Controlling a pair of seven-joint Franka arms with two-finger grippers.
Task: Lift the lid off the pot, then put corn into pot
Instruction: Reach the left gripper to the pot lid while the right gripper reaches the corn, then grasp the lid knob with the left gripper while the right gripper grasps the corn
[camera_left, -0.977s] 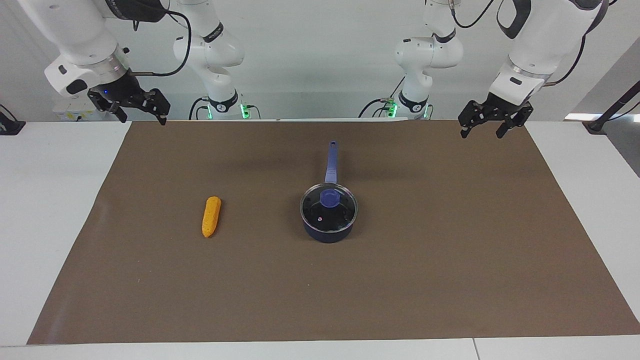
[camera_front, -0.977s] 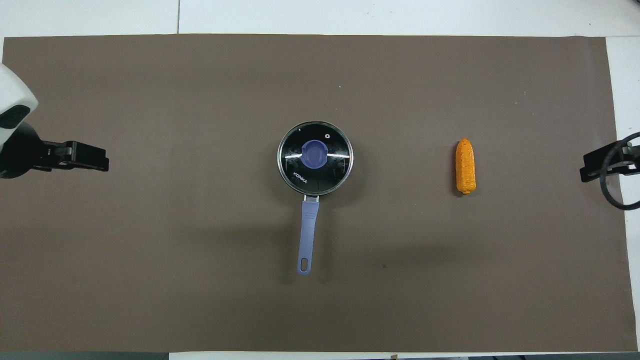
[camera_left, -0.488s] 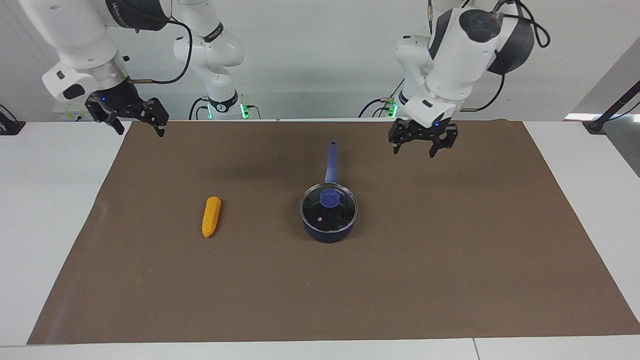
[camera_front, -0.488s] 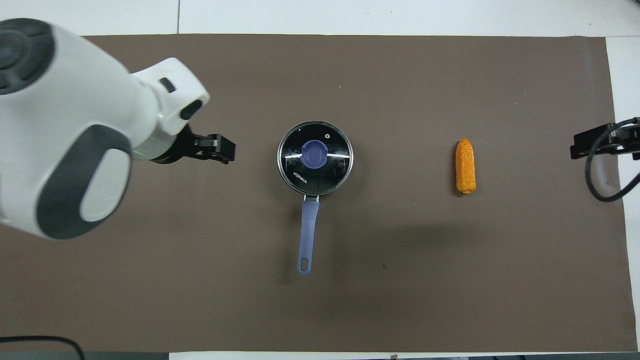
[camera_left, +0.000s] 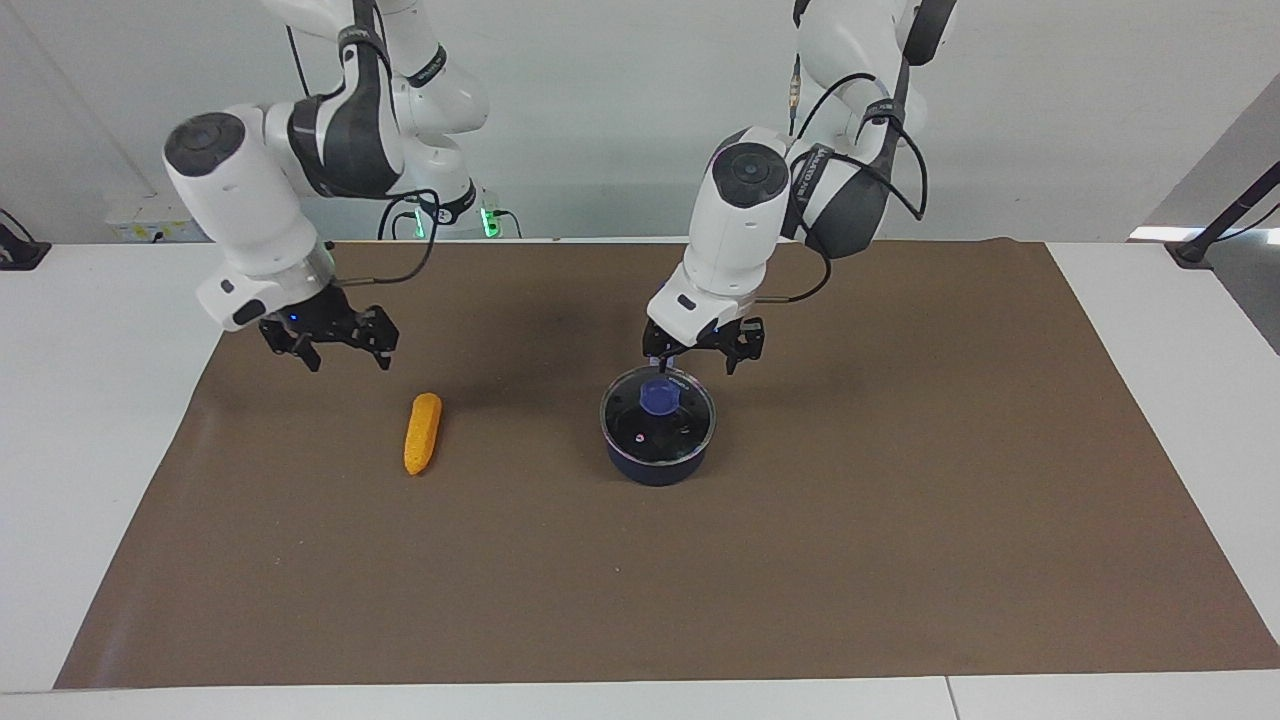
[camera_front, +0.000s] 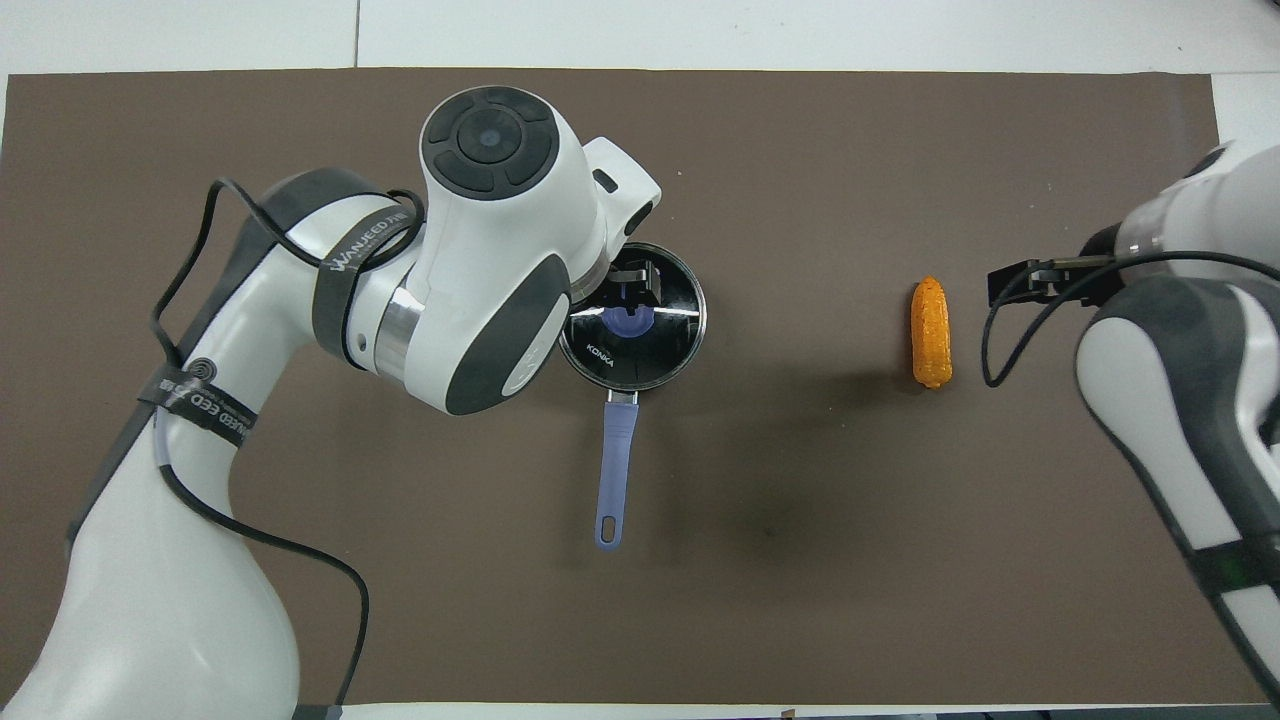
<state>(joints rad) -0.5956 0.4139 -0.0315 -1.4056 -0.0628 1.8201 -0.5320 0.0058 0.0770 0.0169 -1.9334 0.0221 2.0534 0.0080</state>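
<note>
I see that the corn (camera_front: 931, 334) is shorter than the glass lid (camera_front: 645, 348) is wide, so the corn should fit whole inside the pot when I lower it.
The navy pot (camera_left: 655, 470) stands mid-mat with the glass lid (camera_left: 690, 425) on it and its blue knob (camera_left: 658, 397) at the centre. In the overhead view the pot's blue handle (camera_front: 615, 470) points toward the robots and the lid (camera_front: 660, 345) covers the pot. My left gripper (camera_left: 697, 362) is open and hangs just above the lid, over its knob (camera_front: 628, 322); it also shows in the overhead view (camera_front: 638, 283). The orange corn (camera_left: 423, 432) (camera_front: 930, 332) lies toward the right arm's end. My right gripper (camera_left: 345, 356) (camera_front: 1005, 283) is open, raised over the mat beside the corn.
A brown mat (camera_left: 900, 500) covers most of the white table (camera_left: 100, 400). Nothing else stands on it. In the overhead view the left arm's body (camera_front: 480, 260) hides the mat beside the pot.
My left gripper has swung in from the mat's left-arm end and come down over the lid. My right gripper has come down and moved in toward the corn. Pot, lid and corn have not moved.
</note>
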